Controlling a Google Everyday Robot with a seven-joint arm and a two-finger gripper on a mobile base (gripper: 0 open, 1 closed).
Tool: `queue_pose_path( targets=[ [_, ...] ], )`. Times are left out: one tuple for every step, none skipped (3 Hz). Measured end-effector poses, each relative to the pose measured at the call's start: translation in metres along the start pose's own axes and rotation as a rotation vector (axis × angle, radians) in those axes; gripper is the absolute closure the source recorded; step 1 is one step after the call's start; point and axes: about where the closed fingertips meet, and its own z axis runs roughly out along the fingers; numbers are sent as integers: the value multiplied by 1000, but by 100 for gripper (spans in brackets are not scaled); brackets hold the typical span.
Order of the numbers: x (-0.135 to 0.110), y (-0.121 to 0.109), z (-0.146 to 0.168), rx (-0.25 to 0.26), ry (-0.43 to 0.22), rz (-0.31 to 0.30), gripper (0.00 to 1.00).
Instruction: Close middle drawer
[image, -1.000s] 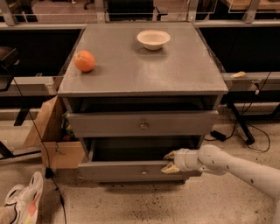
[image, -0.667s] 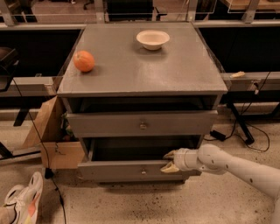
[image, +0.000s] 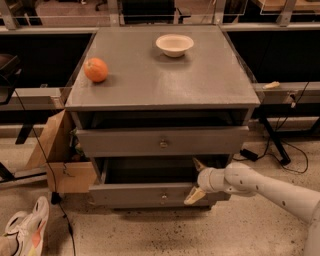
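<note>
Next, I close the fingers together at the front panel's end (image: 188, 194) before I push, because one fingertip of my wide-open gripper points up over the middle drawer's inside (image: 190, 170).
The middle drawer (image: 150, 196) is a wide grey drawer with a low, slim front panel and a small round knob (image: 163, 197). It stands pulled out from the grey cabinet (image: 165, 80), and its dark inside shows. My gripper (image: 196, 180) is at the right end of that front panel and is open. One tan fingertip (image: 198, 164) points up over the drawer's inside, and the other fingertip (image: 193, 197) lies against the panel's front face. The white arm (image: 270, 187) comes in from the lower right.
Above it, the taller-fronted drawer (image: 162, 142) is slightly out. An orange (image: 96, 69) and a white bowl (image: 174, 44) sit on the cabinet top. A cardboard box (image: 60, 160) and a shoe (image: 25, 227) lie to the left, with cables on both sides.
</note>
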Motion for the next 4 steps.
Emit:
queue_pose_path(
  targets=[
    [0, 0, 1, -16, 0, -2, 0],
    [2, 5, -1, -72, 18, -37, 0],
    [2, 9, -3, -118, 36, -73, 0],
    [7, 12, -11, -107, 61, -90, 19]
  ],
)
